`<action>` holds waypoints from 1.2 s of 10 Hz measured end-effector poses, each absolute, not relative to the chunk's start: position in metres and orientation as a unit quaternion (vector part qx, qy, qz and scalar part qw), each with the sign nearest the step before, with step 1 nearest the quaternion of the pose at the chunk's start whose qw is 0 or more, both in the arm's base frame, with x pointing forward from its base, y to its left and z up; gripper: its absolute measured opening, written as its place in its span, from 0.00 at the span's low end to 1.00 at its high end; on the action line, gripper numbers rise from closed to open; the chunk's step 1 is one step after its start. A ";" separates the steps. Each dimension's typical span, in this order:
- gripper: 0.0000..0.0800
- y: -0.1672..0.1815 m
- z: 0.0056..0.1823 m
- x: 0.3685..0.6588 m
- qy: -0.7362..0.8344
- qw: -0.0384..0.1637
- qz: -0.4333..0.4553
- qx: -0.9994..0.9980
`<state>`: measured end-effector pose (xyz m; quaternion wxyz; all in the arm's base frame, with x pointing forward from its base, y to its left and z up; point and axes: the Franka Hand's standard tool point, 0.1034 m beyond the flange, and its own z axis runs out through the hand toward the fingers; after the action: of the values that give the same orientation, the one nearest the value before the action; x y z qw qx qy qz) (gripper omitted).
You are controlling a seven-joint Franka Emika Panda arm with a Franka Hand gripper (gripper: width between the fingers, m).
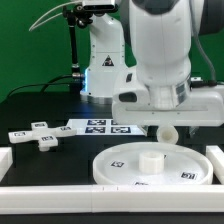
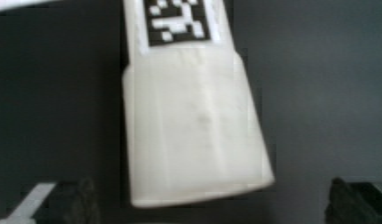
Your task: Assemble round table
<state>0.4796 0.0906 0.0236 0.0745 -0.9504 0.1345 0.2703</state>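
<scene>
The white cylinder leg [image 1: 168, 134] gets thinner down to a tagged neck [image 2: 175, 20], so the leg's slim end should drop into the disc's raised middle when the robot's gripper lowers the leg upright.
The white cylinder leg [image 2: 197, 130] lies on its side on the black table, just behind the round disc; in the exterior view [image 1: 168, 131] only its rounded end shows under my hand. My gripper [image 2: 206, 205] hangs over the leg's near end, its dark fingers [image 2: 55, 200] wide apart on either side and not touching it; in the exterior view the gripper [image 1: 166, 124] is mostly hidden by the wrist. The large rimmed round disc [image 1: 120, 168] lies flat in front, with a raised hub at its centre. The cross-shaped base [image 1: 38, 133] lies at the exterior view's left.
The marker board [image 1: 95, 126] lies between the cross base and the leg, and a tag on the leg itself shows near its far end in the wrist view [image 2: 179, 20]. White border blocks run along the front [image 1: 100, 195] and right [image 1: 215, 155]. The robot's base [image 1: 105, 70] stands behind.
</scene>
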 end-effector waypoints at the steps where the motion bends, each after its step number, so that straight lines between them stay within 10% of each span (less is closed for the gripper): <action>1: 0.81 0.090 0.023 0.480 0.134 0.076 0.288 -0.945; 12: 0.81 0.090 0.009 0.470 0.108 0.087 0.446 -0.884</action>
<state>0.4703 0.0898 0.0087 0.0867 -0.8841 0.1084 0.4462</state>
